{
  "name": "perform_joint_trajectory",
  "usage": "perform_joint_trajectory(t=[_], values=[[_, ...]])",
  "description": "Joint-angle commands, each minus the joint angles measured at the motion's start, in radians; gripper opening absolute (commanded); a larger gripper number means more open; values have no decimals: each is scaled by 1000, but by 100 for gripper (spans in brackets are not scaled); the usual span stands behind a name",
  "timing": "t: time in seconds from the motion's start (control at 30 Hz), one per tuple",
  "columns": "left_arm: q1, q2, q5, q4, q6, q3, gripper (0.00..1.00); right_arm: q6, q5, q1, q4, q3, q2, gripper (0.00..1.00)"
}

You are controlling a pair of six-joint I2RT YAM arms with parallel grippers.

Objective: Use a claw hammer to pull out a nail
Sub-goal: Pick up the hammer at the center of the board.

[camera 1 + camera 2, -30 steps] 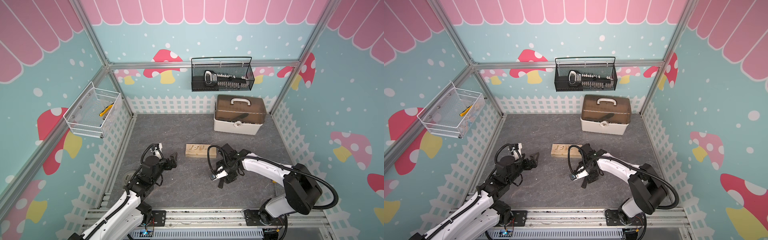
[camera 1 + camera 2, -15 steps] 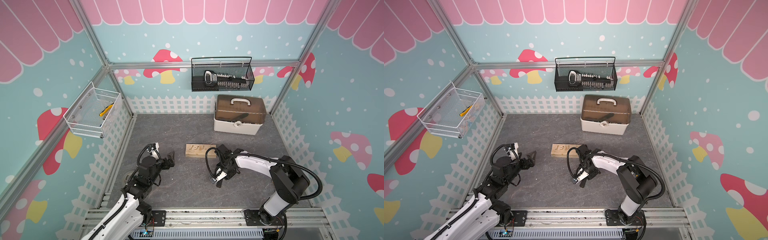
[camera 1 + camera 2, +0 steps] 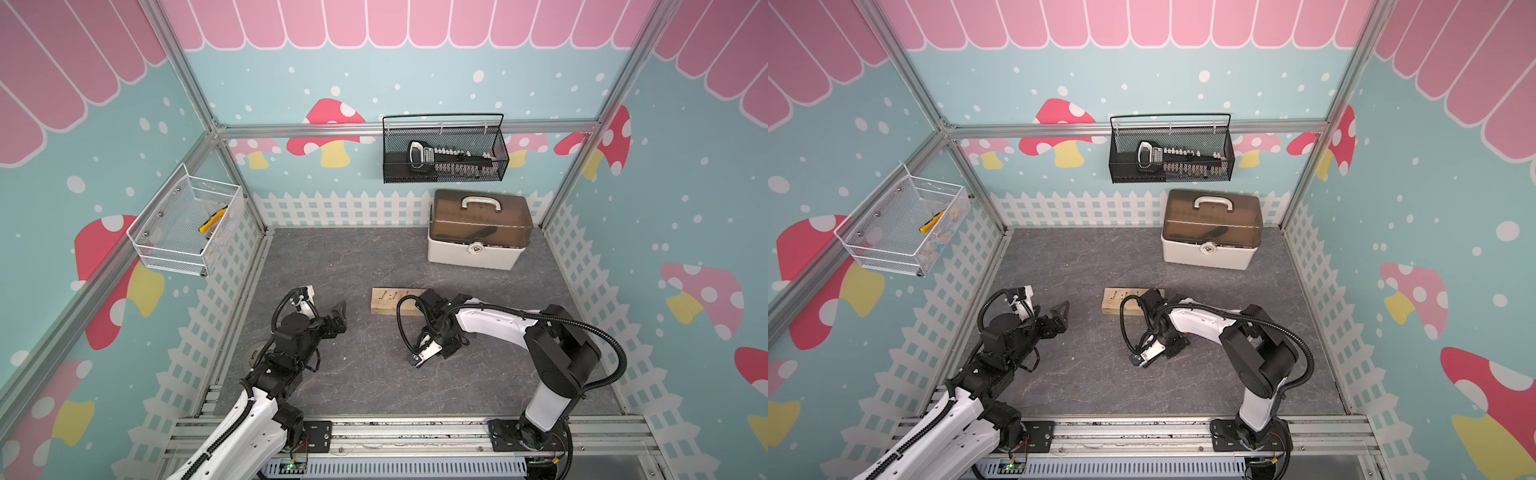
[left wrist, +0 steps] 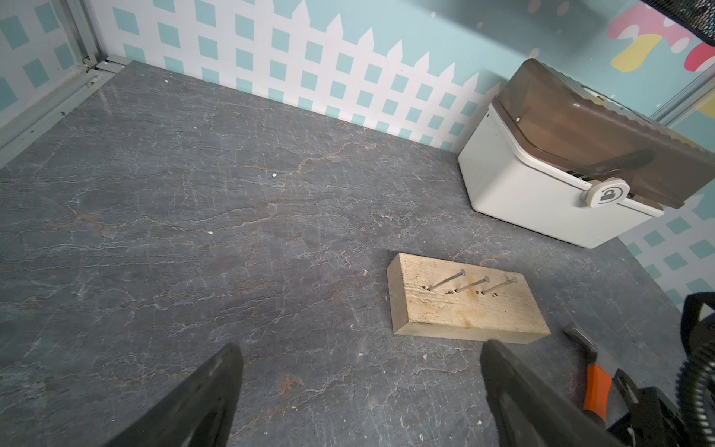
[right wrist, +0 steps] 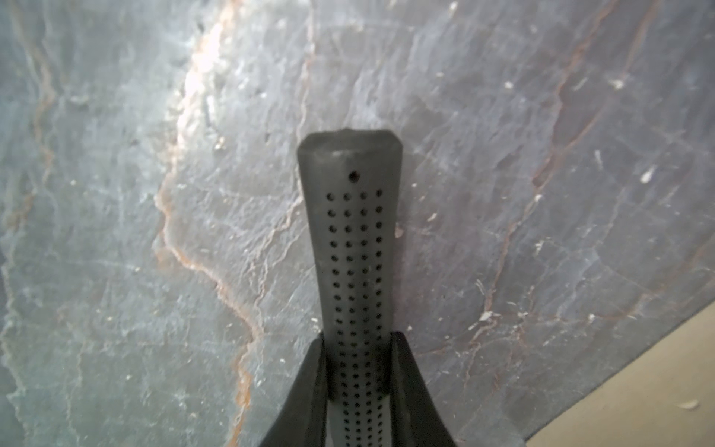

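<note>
The steel head (image 4: 581,341) is behind my right gripper's fingers and the claw hammer's handle end is in front, so next I lift the claw hammer and grip the dotted handle (image 5: 353,249) with my left gripper.
The claw hammer lies on the grey slate floor beside a wooden block (image 4: 464,302). Its steel head (image 4: 580,340) and orange neck (image 4: 597,387) show in the left wrist view, and its black dotted handle (image 5: 350,251) in the right wrist view. My right gripper (image 5: 358,340) is shut on that handle, one finger on each side. Three nails (image 4: 447,280) stand slanted in the block (image 3: 395,301). In both top views the right arm (image 3: 490,324) covers the hammer. My left gripper (image 4: 360,356) is open and empty, hovering left of the block (image 3: 1121,301).
A white toolbox with a brown lid (image 3: 478,232) stands at the back right. A black wire basket (image 3: 444,153) hangs on the back wall. A white wire basket (image 3: 187,224) on the left wall holds a yellow-handled tool (image 3: 212,218).
My right gripper has closed on the hammer's handle, and its arm has folded in closer to the block. The left arm has pulled back slightly, still open.
</note>
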Motion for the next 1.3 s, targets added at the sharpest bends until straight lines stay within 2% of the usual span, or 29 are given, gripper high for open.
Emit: perform_joint_trajectory(t=[0.0,0.27,0.43,0.6,1.03,1.27], values=[[6,4,18,4,-15,-1,95,156,-23,5,84,-27,-59,0],[6,93,145,101,-51,53,95,456,86,-2,385,-114,-184,0],[-1,189,229,183,-75,88,94,590,116,-14,456,-152,-257,0],[-46,291,246,245,-70,122,92,835,228,-45,532,-163,-319,0],[-312,639,246,451,52,251,84,1195,402,-83,552,-157,-444,0],[-458,861,209,612,98,338,82,1282,362,-107,590,-219,-519,0]])
